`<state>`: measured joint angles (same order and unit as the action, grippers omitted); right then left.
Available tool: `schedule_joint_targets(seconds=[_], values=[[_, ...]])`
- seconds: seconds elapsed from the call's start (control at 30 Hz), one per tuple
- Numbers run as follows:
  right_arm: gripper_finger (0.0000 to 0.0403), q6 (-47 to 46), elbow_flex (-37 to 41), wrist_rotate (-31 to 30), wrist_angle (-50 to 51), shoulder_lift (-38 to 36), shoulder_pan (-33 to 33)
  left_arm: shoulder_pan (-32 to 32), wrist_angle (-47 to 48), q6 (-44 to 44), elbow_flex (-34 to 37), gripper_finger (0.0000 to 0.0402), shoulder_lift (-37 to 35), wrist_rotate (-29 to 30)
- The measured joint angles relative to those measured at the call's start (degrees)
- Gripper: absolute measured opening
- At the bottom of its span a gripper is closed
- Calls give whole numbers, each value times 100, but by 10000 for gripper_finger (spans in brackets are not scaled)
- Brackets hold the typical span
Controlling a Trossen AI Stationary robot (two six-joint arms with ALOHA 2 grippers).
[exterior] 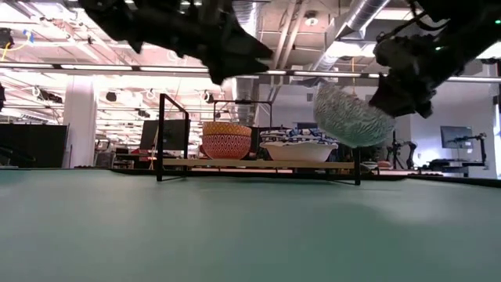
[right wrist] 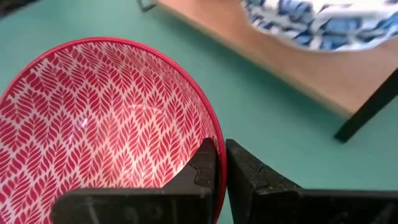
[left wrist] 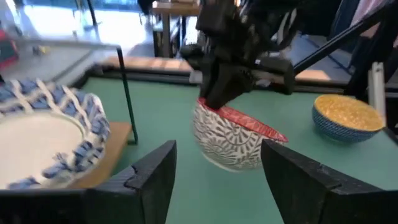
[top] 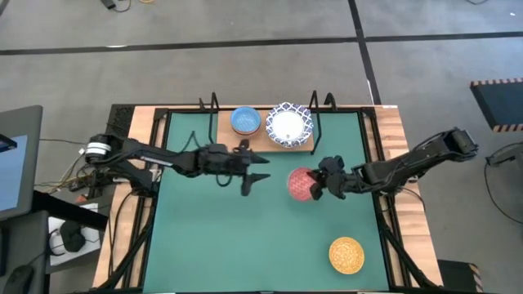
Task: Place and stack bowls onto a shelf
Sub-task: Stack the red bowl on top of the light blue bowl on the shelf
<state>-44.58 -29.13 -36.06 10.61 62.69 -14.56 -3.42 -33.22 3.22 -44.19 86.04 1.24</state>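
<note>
The light blue bowl (top: pixel 245 120) is a long way across from my right gripper, so next my left gripper grips the red-lined bowl by its free rim (top: pixel 290 184) before it stacks that bowl there.
A red-lined bowl (top: pixel 301 184) with a grey patterned outside (exterior: pixel 351 117) hangs over the green mat's middle, with my right gripper (right wrist: pixel 221 165) shut on it. My left gripper (top: pixel 254 168) stands open just left of it, in front of the shelf (top: pixel 263 140), its fingers empty. On the shelf board rest a light blue bowl (top: pixel 244 121) and a wide blue-and-white bowl (top: pixel 289 125). A yellow-gold bowl (top: pixel 346 255) sits on its base on the mat at the near right. My right gripper pinches the red bowl's rim (right wrist: pixel 219 149) on the side toward the table's right, one finger inside the bowl and one outside. The fingers come from the right, slanting down. The bowl is lifted clear of the mat and tilted (left wrist: pixel 233 137).
The shelf's black wire posts (top: pixel 214 110) rise at the far edge of the mat. The wooden table border (top: pixel 395 147) and black frame rails surround the mat. Bare green mat (top: pixel 229 237) lies at the near left.
</note>
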Motion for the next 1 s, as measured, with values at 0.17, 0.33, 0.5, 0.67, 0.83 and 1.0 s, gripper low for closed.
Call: schedule_joint_targets(seconds=[0.17, 0.33, 0.5, 0.67, 0.83, 1.0], values=[[39, 415, -318, -581, -8, 490, 89, 4, 599, 106, -592, 220, 615, 21], [39, 1194, -870, -1095, -4, 1004, 95, 24, 1542, 74, -1090, 220, 699, 439], [39, 2055, -1485, -1738, 18, 1528, 94, 93, 2165, -53, -1325, 217, 657, 1100], [39, 2551, -1903, -2256, 168, 1994, 62, 169, 2420, -61, -1376, 205, 647, 1151], [39, 2474, -2096, -2635, 289, 2300, 74, 209, 2392, -19, -1376, 193, 651, 1300], [40, 2437, -2150, -2769, 349, 2392, 81, 265, 2440, 25, -1378, 190, 636, 1381]])
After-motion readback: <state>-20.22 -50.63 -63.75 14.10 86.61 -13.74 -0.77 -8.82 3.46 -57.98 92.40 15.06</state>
